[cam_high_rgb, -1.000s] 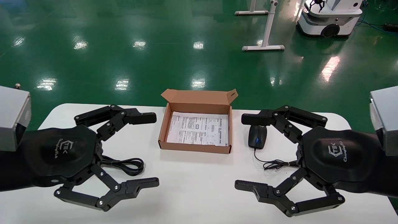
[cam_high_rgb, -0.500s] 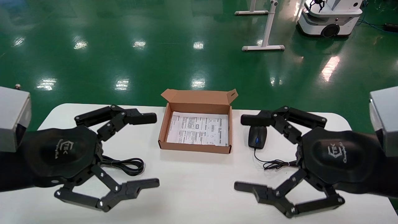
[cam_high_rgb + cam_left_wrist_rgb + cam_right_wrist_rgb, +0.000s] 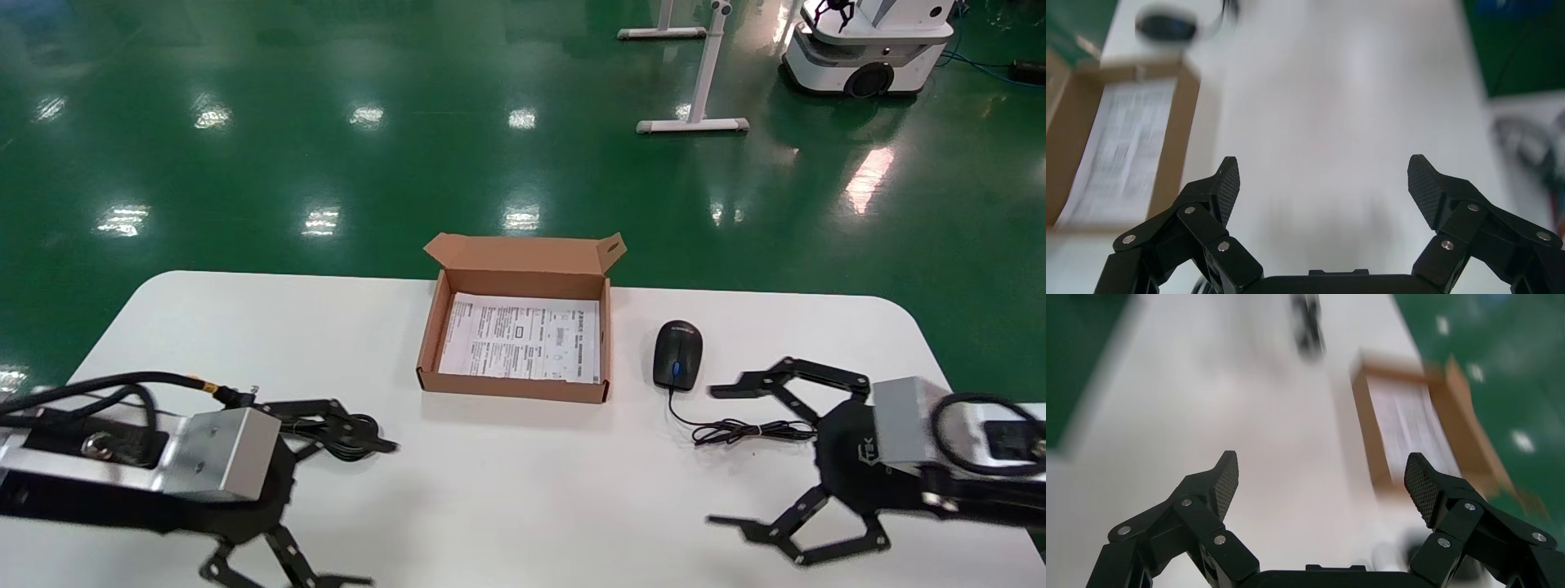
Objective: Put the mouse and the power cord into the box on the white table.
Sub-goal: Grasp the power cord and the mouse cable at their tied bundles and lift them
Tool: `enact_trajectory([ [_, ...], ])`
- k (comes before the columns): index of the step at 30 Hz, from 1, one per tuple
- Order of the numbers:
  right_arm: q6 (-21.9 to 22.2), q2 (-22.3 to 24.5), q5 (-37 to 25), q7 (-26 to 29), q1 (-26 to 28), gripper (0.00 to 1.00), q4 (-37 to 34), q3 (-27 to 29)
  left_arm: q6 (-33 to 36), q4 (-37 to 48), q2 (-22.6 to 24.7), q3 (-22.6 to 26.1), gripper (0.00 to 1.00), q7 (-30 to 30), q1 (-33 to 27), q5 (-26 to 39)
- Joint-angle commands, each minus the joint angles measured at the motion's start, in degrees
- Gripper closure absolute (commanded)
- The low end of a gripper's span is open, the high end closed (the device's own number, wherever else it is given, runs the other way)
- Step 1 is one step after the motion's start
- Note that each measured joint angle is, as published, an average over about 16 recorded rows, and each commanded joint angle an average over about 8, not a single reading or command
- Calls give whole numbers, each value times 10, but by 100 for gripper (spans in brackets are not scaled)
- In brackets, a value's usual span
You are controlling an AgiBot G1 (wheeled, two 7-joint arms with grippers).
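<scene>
The power cord (image 3: 350,451) will stay in one bundle with its loops sticking out when I carry it, because thick loops (image 3: 367,425) lie bunched close together with a tie around their middle.
The brown box (image 3: 511,384) lies open at the far middle of the white table (image 3: 523,482), a printed sheet in its bottom. Right of it rests the black mouse (image 3: 677,354), its thin cable (image 3: 735,429) bundled nearer me. The coiled power cord (image 3: 347,429) lies front left, partly hidden by my left gripper (image 3: 351,514), which is open just beside it. My right gripper (image 3: 719,456) is open over the mouse's cable, nearer me than the mouse. In the left wrist view the left gripper (image 3: 1324,184) holds nothing, with the box (image 3: 1177,141) and mouse (image 3: 1165,26) beyond. In the right wrist view the right gripper (image 3: 1321,478) is empty too, box (image 3: 1364,429) and power cord (image 3: 1309,331) ahead.
Green floor surrounds the table. Another white robot (image 3: 866,41) and a white stand's feet (image 3: 693,125) are far back on the right. The table's rounded far corners lie beyond both arms.
Both arms have dropped low and pulled back toward the table's near edge, wrists turned. The mouse now shows fully; the left gripper covers part of the power cord. Objects have not moved.
</scene>
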Motion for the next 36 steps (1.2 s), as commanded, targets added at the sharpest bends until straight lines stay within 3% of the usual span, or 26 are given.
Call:
enact_trajectory([
  [1,4,-6,-47,-43,24,0,-37,-21,-1,13,1,28,0,14,-27,35],
  [8,41,-60,-172,-169,108,0,-168,-66,-6,127,47,92,0,93,-102,121],
  [17,67,-124,-242,-276,173,0,-315,-101,-19,299,119,148,0,203,-163,206],
  [27,107,-171,-269,-342,204,0,-428,-115,-43,458,173,172,0,302,-194,249],
  [36,136,-196,-270,-362,218,0,-492,-115,-83,556,202,182,0,366,-206,271],
])
